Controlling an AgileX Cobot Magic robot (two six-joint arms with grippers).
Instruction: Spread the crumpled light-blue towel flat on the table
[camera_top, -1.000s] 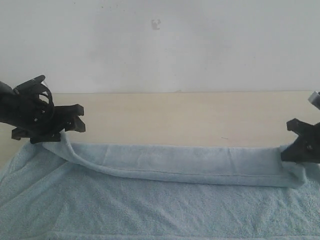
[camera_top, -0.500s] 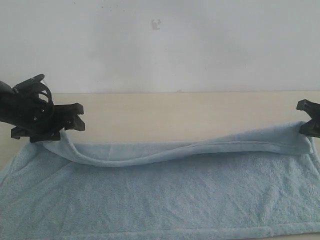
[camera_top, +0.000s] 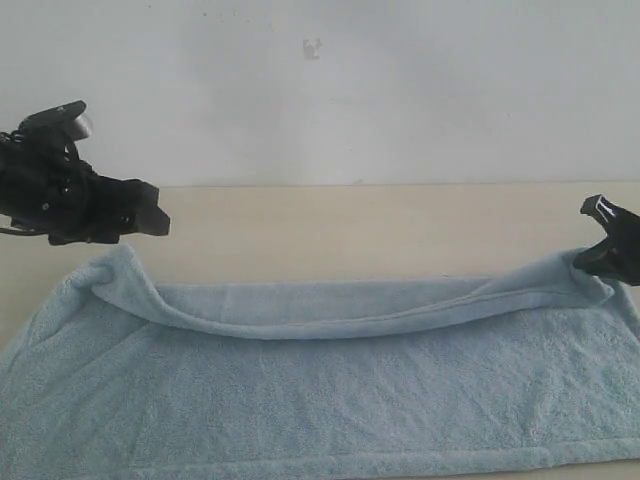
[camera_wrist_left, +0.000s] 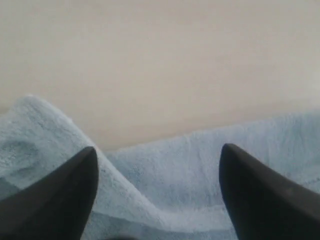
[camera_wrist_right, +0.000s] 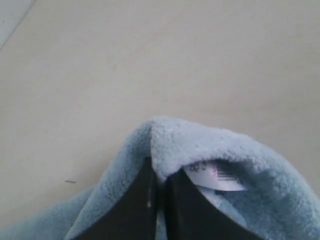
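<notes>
My right gripper is closed. The towel's far edge is folded toward me, so next I open that gripper, then lift the towel, both grippers on its side edges.
The light-blue towel lies wide across the near part of the beige table, its far long edge folded over toward me. My left gripper hovers open just above the towel's far-left corner, holding nothing. In the left wrist view the dark fingers stand wide apart over the towel's fold. My right gripper is shut on the towel's far-right corner, lifted a little off the table. In the right wrist view the fingertips pinch the fluffy edge beside the white tag.
A white-grey wall rises behind the table's far edge. Bare beige table lies beyond the towel. The towel runs to the near edge of the exterior view and past its left and right sides.
My left gripper has let go of the far-left corner and risen; that corner now lies on the table. The right gripper pulled its corner level toward the wall.
</notes>
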